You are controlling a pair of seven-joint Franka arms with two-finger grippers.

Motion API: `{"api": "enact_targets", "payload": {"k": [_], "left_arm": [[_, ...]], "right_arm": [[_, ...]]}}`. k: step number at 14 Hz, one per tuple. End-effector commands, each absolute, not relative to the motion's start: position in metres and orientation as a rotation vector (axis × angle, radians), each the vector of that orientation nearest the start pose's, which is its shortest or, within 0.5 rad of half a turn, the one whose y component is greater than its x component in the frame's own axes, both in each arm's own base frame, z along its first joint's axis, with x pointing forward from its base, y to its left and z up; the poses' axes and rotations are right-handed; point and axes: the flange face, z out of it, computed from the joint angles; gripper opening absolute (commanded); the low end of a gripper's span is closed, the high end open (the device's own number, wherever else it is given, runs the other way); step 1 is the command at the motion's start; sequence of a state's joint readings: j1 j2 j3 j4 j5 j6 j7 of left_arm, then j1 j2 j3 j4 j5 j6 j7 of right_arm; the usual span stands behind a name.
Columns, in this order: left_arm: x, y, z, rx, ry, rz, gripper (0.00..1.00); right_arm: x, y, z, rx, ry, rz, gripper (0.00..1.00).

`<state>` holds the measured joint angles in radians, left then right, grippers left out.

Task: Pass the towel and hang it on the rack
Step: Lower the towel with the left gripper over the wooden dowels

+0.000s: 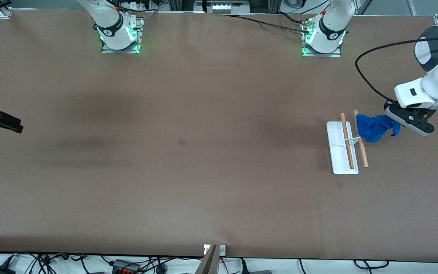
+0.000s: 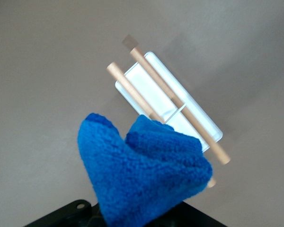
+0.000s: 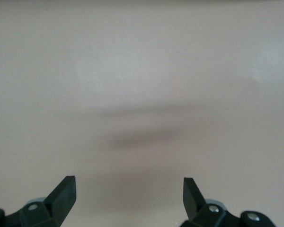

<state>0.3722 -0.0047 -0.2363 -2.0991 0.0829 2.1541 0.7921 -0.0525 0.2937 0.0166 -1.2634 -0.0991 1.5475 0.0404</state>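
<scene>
The blue towel hangs next to the rack and gets only as far as the nearer rod, so the robot's left gripper should bring it across the farther rod before the gripper opens.
The blue fluffy towel hangs bunched from my left gripper, which is shut on it in the air beside the rack. The rack has a white base, a thin wire support and two wooden rods. It stands toward the left arm's end of the table. In the left wrist view the towel overlaps one end of the rod on the gripper's side of the rack. My right gripper is open and empty, its fingertips over bare table at the right arm's end.
The brown table has small dark marks near its middle and one nearer the front camera than the rack. Cables and a stand lie along the table's near edge.
</scene>
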Motion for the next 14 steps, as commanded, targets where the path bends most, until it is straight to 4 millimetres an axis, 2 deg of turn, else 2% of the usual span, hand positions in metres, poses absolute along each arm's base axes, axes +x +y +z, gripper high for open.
{"api": "enact_targets", "payload": {"k": [1, 3, 5, 6, 8, 9, 14], "left_arm": [[0.536, 0.113, 0.445, -2.84, 1.103, 0.05, 0.0], [0.537, 0.119, 0.459, -2.842, 1.086, 0.047, 0.0], [0.542, 0.118, 0.452, -2.855, 1.074, 0.045, 0.0], [0.544, 0.114, 0.447, -2.868, 1.063, 0.051, 0.0], [0.547, 0.103, 0.437, -2.896, 0.983, 0.041, 0.0], [0.547, 0.09, 0.432, -2.901, 0.982, 0.045, 0.0], [0.541, 0.055, 0.409, -2.96, 0.822, 0.083, 0.0]], "right_arm": [[0.609, -0.031, 0.594, -3.218, 0.097, 0.026, 1.0], [0.584, -0.031, 0.588, -3.218, 0.087, 0.001, 1.0], [0.564, -0.032, 0.579, -3.22, 0.056, -0.007, 1.0], [0.56, -0.033, 0.574, -3.22, 0.048, 0.013, 1.0], [0.559, -0.033, 0.571, -3.218, 0.019, 0.044, 1.0], [0.558, -0.033, 0.57, -3.218, 0.017, 0.046, 1.0], [0.561, -0.032, 0.559, -3.199, 0.021, 0.06, 1.0]]}}
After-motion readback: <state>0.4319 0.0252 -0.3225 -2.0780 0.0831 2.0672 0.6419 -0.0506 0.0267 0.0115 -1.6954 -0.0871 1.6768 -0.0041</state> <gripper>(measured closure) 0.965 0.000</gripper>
